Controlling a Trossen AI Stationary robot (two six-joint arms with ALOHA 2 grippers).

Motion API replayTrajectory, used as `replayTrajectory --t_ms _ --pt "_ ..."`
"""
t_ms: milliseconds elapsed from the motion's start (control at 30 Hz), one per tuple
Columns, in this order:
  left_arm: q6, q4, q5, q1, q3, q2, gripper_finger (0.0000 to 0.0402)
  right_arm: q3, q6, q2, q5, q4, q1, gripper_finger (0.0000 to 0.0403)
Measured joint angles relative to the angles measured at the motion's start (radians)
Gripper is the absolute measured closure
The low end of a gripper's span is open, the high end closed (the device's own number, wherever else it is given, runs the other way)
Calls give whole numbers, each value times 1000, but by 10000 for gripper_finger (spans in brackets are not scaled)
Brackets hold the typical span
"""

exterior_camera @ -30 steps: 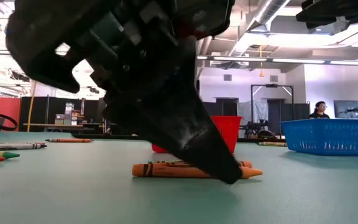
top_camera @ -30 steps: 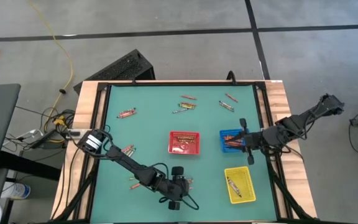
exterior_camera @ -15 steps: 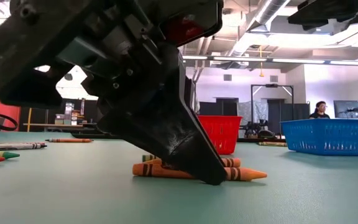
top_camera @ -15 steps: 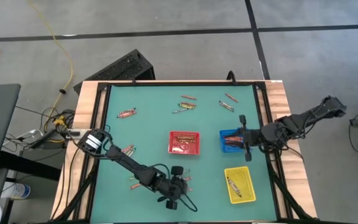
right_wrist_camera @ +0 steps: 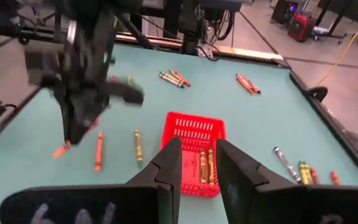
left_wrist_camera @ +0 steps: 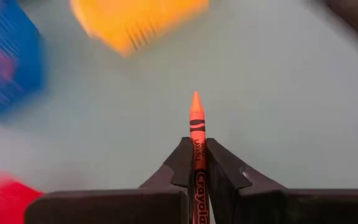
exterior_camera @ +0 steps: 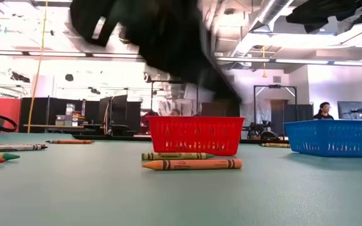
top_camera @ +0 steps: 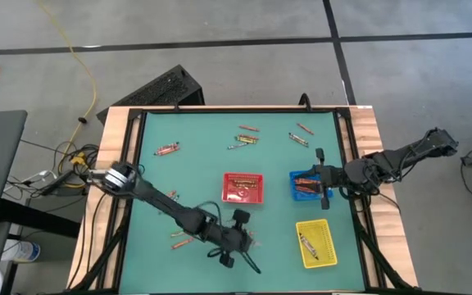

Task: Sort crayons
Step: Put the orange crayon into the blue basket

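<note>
The orange crayon [left_wrist_camera: 197, 127] goes with the crayons in the blue tray [top_camera: 306, 185], so my left gripper should go on moving it there until it hangs above the tray, and then let go.
My left gripper [top_camera: 234, 235] is raised above the table's near middle, shut on an orange crayon [left_wrist_camera: 196, 118]. The right wrist view shows that gripper [right_wrist_camera: 73, 134] with the crayon's tip [right_wrist_camera: 60, 151] below it. A green crayon [exterior_camera: 178, 156] and an orange one [exterior_camera: 191, 164] lie flat on the mat in front of the red tray [exterior_camera: 195, 135]. My right gripper [right_wrist_camera: 199, 163] stands open over the blue tray [top_camera: 305, 185], with nothing between its fingers. My left gripper pinches the orange crayon's paper-wrapped shaft [left_wrist_camera: 196, 149] between its two fingers [left_wrist_camera: 182, 163]. The crayon lies along the fingers, its pointed tip [left_wrist_camera: 196, 98] sticking out past them. The fingers slant down from above. The crayon is lifted clear of the mat.
A yellow tray [top_camera: 315, 243] with crayons sits at the near right. The red tray [top_camera: 243, 187] holds several crayons. Loose crayons lie at the far left [top_camera: 167, 149], far middle [top_camera: 247, 139], far right [top_camera: 301, 133] and near left [top_camera: 169, 197].
My left gripper has shut on one orange crayon lying on the mat and risen with it, so the crayon is now clear of the table. The green crayon and another orange one stay on the mat.
</note>
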Motion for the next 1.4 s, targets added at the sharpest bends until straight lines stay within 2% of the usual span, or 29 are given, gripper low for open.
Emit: replayTrajectory --t_ms 100,200,333,500,733,933,1067,1233,1400 --pt "70 45 2 54 3 -53 391 0 71 -1 -16 -50 18 306" --pt "76 122 31 136 2 -61 392 0 129 0 -23 -77 52 306" --pt "3 210 174 257 2 -41 392 0 122 -3 -22 -69 121 306" --pt "-86 366 242 369 26 44 392 0 67 -11 35 -53 200 306" --pt "-117 370 407 454 227 208 392 0 6 -45 109 -93 284 306" --pt "-113 262 494 494 506 367 393 0 18 -104 117 -139 328 306" --pt "-114 183 567 505 680 488 393 0 19 -129 174 -147 346 306" --pt "-114 129 558 507 835 566 393 0 19 -147 218 -149 349 306" --pt "-111 97 499 507 853 578 391 0 38 -147 218 -150 346 306"
